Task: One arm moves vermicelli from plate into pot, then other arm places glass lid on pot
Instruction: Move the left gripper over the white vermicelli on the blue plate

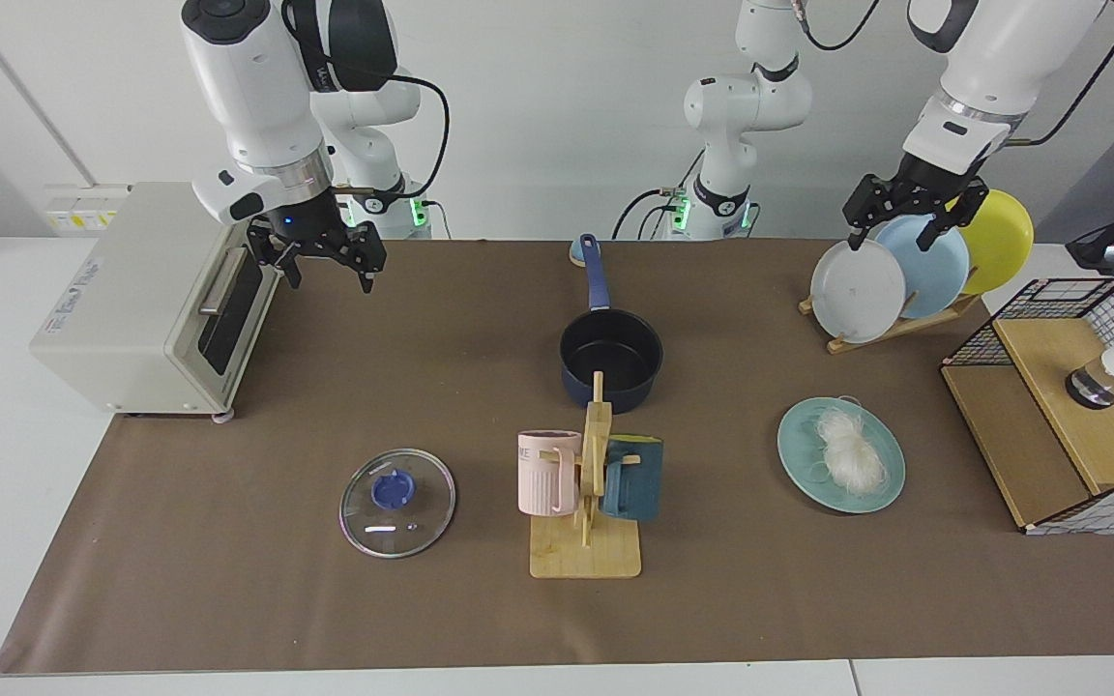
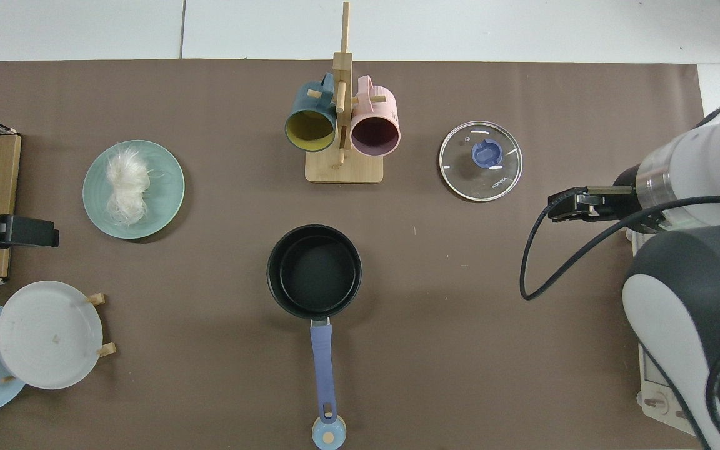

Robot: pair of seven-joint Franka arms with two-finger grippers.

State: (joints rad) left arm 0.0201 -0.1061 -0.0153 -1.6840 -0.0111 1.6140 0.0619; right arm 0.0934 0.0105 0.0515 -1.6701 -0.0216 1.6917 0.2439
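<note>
The vermicelli point(image 1: 854, 453) will come off the plate in one clump with loose pieces trailing when I lift it, because thin loops point(image 1: 821, 472) stray out of the white bundle.
The vermicelli point(image 1: 849, 452) point(image 2: 127, 185) lies as a white bundle on the pale teal plate point(image 1: 799, 435) point(image 2: 166, 187). At mid-table stands the dark navy pot point(image 1: 611, 360) point(image 2: 314, 272), empty, its blue handle pointing toward the robots. The glass lid point(image 1: 397, 503) point(image 2: 480, 161) rests flat on the mat, blue knob up. My left gripper point(image 1: 910, 217) point(image 2: 41, 234) hangs open and empty high in front of the plate rack, well behind the teal plate. My right gripper point(image 1: 325, 271) point(image 2: 560, 206) hovers open and empty beside the toaster oven, behind the lid.
A wooden mug rack point(image 1: 588, 541) with a pink mug point(image 1: 547, 472) and a dark teal mug point(image 1: 634, 478) stands just in front of the pot. A toaster oven point(image 1: 146, 300), a rack of grey, light blue and yellow plates point(image 1: 857, 288), and a wire basket point(image 1: 1060, 406) line the sides.
</note>
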